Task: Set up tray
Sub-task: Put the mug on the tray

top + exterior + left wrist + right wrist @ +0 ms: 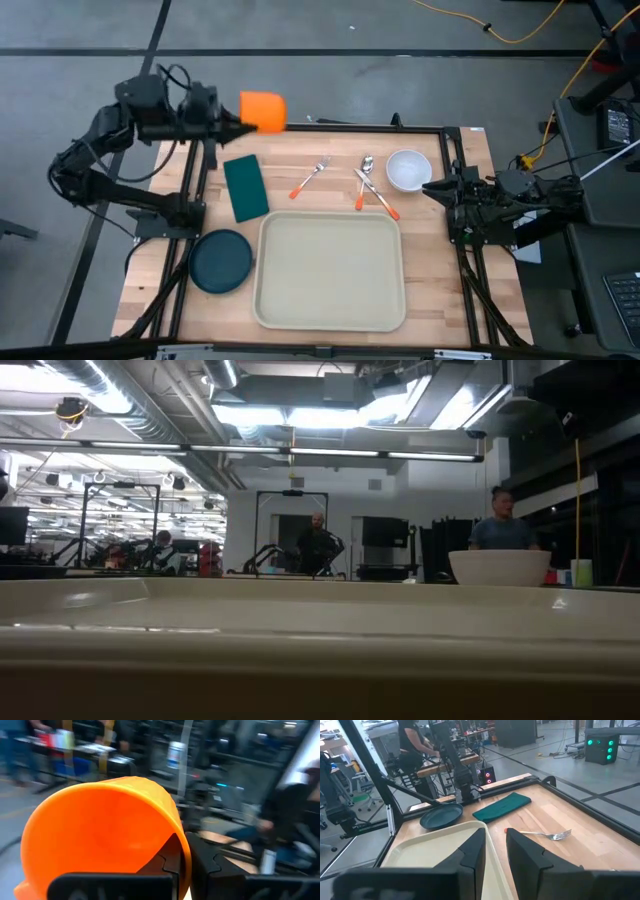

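Note:
The orange cup's opening [92,832] faces my left gripper's fingers, so I should keep swinging down until the cup's base stands on the tray's open corner [281,230] by the napkin.
The cream tray [330,272] lies at the table's near middle, and its rim fills the low view [320,630]. My left gripper [232,122] is at the table's far left edge, shut on an orange cup [264,110] held in the air. My right gripper [432,188] waits at the table's right side near a white bowl [408,168]. It is empty, with a narrow gap between its fingers [495,855]. A dark green napkin [245,187], a teal plate [222,260], a fork [312,177], a spoon [367,168] and an orange-handled knife [378,200] lie on the table. My left gripper holds the cup by its wall at the rim [184,851], with one finger [167,862] inside the cup and the other [215,867] outside. The fingers come roughly level from the table's left. The cup is lifted clear and lies on its side, its mouth toward the gripper.
The bowl also shows in the low view [498,567], beyond the tray. The black frame rails [455,160] run along the table's sides and far edge. People stand in the room behind the table.

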### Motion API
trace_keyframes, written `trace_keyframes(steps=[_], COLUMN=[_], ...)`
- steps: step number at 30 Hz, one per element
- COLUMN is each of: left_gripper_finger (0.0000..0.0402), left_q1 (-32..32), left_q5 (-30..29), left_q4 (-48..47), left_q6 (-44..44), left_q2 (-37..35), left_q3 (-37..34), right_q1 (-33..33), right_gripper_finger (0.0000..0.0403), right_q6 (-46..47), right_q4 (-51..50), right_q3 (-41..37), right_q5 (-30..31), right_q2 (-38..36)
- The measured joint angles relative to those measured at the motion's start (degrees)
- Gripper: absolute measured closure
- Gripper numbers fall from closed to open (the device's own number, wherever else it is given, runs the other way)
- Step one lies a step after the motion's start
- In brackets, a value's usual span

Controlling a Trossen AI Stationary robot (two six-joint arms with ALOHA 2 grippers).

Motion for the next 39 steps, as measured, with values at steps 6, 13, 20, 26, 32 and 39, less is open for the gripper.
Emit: trace_keyframes(steps=[6,13,20,26,32,39], left_gripper_finger=[0.0398,0.0398,0.0398,0.0398,0.0398,0.0398], left_q1=[-10.3,-19.2,-22.2,-22.2,-22.1,-22.2], left_q5=[1.6,-0.1,1.7,-2.9,-4.0,-0.2], left_q4=[-14.3,-44.4,-46.3,-45.5,-34.5,-17.4], left_q6=[-6.3,-7.8,-2.7,-1.4,-2.5,-11.0], left_q2=[6.8,19.0,23.7,27.4,29.6,29.7], left_q3=[8.4,22.0,23.0,17.0,0.5,-16.4], right_q1=[0.0,0.0,0.0,0.0,0.0,0.0], right_gripper_finger=[0.032,0.032,0.032,0.032,0.032,0.032], right_q6=[3.4,7.8,10.7,10.8,10.6,10.2], right_q4=[-0.8,-6.9,-10.2,-10.2,-10.2,-10.2], right_q3=[0.0,0.0,0.0,0.0,0.0,0.0], right_q5=[0.6,0.8,2.8,5.0,3.8,-5.4], right_q2=[0.0,0.0,0.0,0.0,0.0,0.0])
